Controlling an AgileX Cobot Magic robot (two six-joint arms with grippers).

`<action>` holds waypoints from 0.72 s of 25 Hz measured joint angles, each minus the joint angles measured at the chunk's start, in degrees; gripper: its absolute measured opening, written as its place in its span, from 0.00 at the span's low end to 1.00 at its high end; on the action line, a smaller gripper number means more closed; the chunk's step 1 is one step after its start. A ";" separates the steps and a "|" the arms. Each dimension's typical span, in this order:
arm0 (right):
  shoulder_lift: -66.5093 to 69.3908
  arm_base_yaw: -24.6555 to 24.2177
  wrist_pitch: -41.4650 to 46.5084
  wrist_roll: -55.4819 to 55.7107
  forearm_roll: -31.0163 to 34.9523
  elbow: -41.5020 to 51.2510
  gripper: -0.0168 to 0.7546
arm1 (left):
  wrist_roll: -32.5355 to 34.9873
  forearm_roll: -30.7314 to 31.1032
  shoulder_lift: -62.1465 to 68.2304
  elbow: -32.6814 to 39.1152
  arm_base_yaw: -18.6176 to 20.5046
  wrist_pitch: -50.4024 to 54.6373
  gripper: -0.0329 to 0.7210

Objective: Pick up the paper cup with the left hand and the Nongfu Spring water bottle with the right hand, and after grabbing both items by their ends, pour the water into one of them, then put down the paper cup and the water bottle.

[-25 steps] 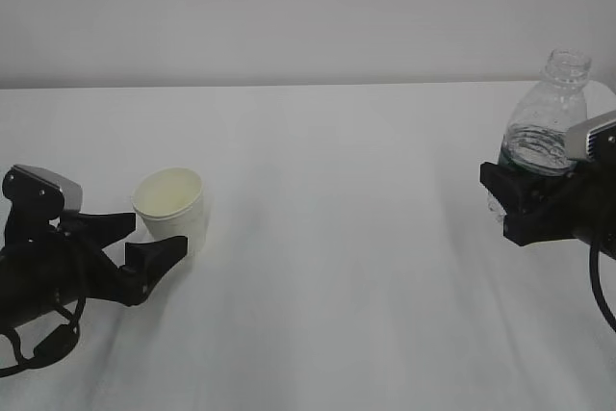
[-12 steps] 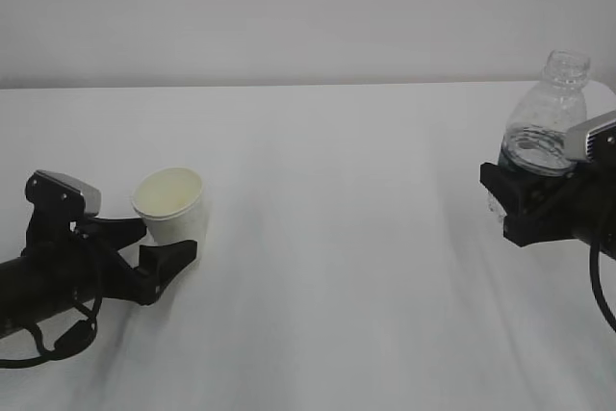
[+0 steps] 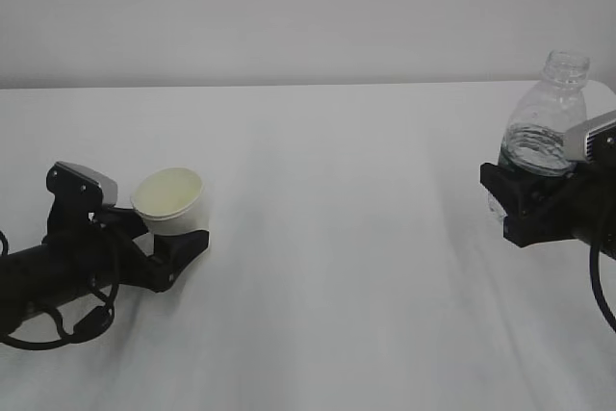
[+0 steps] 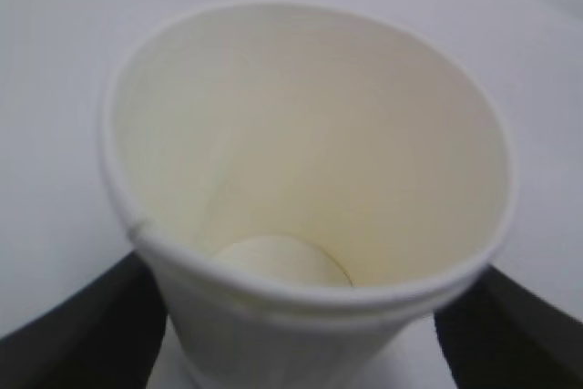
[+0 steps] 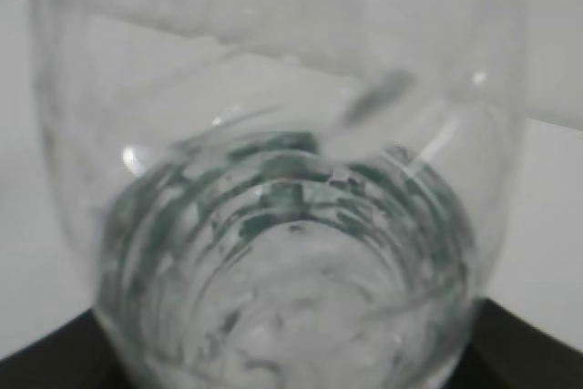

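Note:
The clear water will flow into the paper cup in a thin stream when I pour, because the bottle's narrow neck is open.
The white paper cup stands upright on the left of the table, cream inside and empty. My left gripper reaches in low from the left. It is open, with one black finger on each side of the cup's lower wall, and a thin gap shows on the right. At the far right the capless Nongfu Spring water bottle stands upright with clear water in it. My right gripper is shut on the bottle's lower body. The ribbed bottle fills the right wrist view.
A white table runs from the front to a plain pale wall at the back. A wide bare stretch of tabletop separates the cup from the bottle. The right arm's black cable hangs at the right edge.
My left arm has slid right and slightly up the table, bringing its fingers from short of the cup to either side of it. The right gripper and bottle have not moved.

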 joint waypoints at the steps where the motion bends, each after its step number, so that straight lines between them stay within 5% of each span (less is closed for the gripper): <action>1: 0.00 0.00 0.00 -0.11 0.00 0.00 0.63 | 0.00 0.31 0.24 -0.58 0.00 0.00 0.91; 11: 0.00 0.00 0.00 -0.44 0.18 0.00 0.63 | 0.00 1.19 1.23 -3.03 0.00 0.00 0.87; 18: 0.00 0.00 0.00 -0.65 0.22 0.00 0.63 | 0.00 1.50 1.23 -3.07 0.00 0.00 0.75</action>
